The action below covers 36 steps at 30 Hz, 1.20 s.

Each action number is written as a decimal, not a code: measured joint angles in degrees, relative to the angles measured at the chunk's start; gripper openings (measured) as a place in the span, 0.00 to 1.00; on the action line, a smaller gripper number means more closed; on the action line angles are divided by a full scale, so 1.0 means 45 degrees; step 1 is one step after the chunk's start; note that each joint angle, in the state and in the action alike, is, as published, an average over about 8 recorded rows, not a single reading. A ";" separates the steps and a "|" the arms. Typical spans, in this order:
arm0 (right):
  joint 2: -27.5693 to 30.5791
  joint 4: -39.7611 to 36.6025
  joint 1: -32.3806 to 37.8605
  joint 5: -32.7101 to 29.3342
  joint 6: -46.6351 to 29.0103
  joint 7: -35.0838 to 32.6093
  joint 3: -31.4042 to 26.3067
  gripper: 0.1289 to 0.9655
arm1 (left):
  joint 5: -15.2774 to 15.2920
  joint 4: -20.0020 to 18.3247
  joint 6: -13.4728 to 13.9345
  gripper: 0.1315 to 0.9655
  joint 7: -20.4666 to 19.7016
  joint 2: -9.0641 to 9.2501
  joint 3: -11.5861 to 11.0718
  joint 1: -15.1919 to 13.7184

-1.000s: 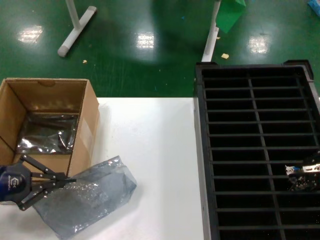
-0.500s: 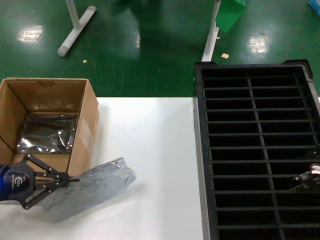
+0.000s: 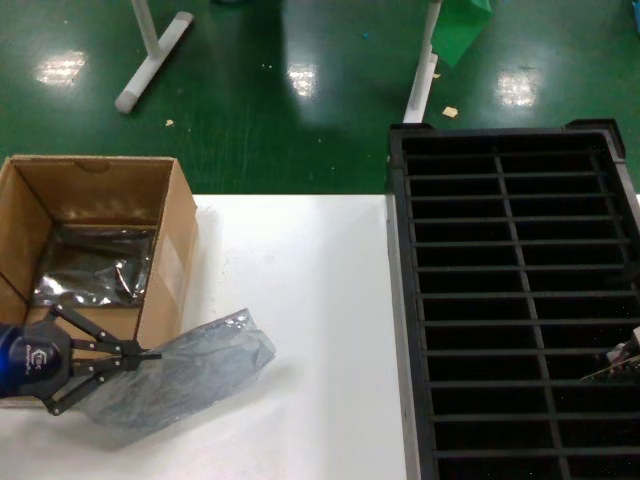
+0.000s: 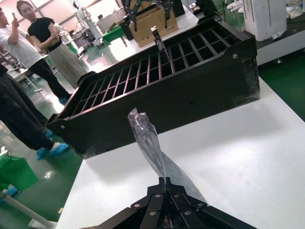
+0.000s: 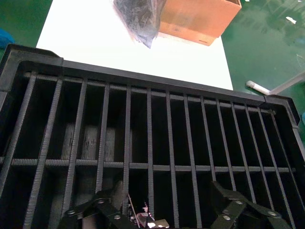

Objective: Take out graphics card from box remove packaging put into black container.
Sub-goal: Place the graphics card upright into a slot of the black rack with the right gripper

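Observation:
The graphics card (image 3: 624, 356) is sticking up at a slant from its slot. Next, my right gripper takes hold of the card, straightens it and sets it level between the container's bars (image 3: 578, 367).
The brown cardboard box (image 3: 168, 262) stands open at the table's left. My left gripper (image 3: 150, 353) is in front of it, shut on one edge of the crinkly grey bag (image 3: 195, 362), which trails over the white table; the bag (image 4: 147, 140) rises twisted from the shut gripper (image 4: 166, 180). The black container (image 3: 399, 300) fills the right side. The graphics card (image 3: 620, 360) stands edge-on in a slot at the right edge. In the right wrist view my right gripper (image 5: 164, 193) hangs open over the container (image 5: 143, 78), with the card (image 5: 145, 218) low in a slot between the spread jaws.
Another silvery bag (image 3: 95, 265) lies inside the box. The box (image 5: 198, 16) and held bag (image 5: 138, 14) sit beyond the container. White frame legs (image 3: 150, 60) stand on the green floor. People (image 4: 33, 52) stand behind the container wall (image 4: 167, 98).
The graphics card has tilted and shifted right in its slot near the right edge, its bracket now barely showing. The left gripper has kept the bag about where it was.

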 joint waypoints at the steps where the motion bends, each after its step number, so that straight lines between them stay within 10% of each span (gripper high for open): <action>1: 0.0005 -0.0007 0.0007 -0.0002 0.0003 0.0003 0.0004 0.48 | -0.0009 -0.0007 0.0000 0.01 -0.0001 0.0000 0.0000 0.0002; 7: 0.0035 -0.0232 0.0100 -0.0076 0.0000 -0.0169 -0.0001 0.68 | -0.0052 -0.0009 0.0000 0.01 -0.0009 0.0018 0.0000 0.0018; 19: -0.0239 -0.1022 0.0395 -0.0378 0.0020 -0.0516 -0.0214 0.75 | -0.0065 0.0054 0.0000 0.01 0.0025 0.0012 -0.0004 0.0066; 36: -0.0133 -0.1775 0.0319 -0.0624 -0.0069 -0.0674 -0.0341 0.50 | -0.0139 0.0148 0.0000 0.01 0.0142 -0.0069 -0.0008 0.0445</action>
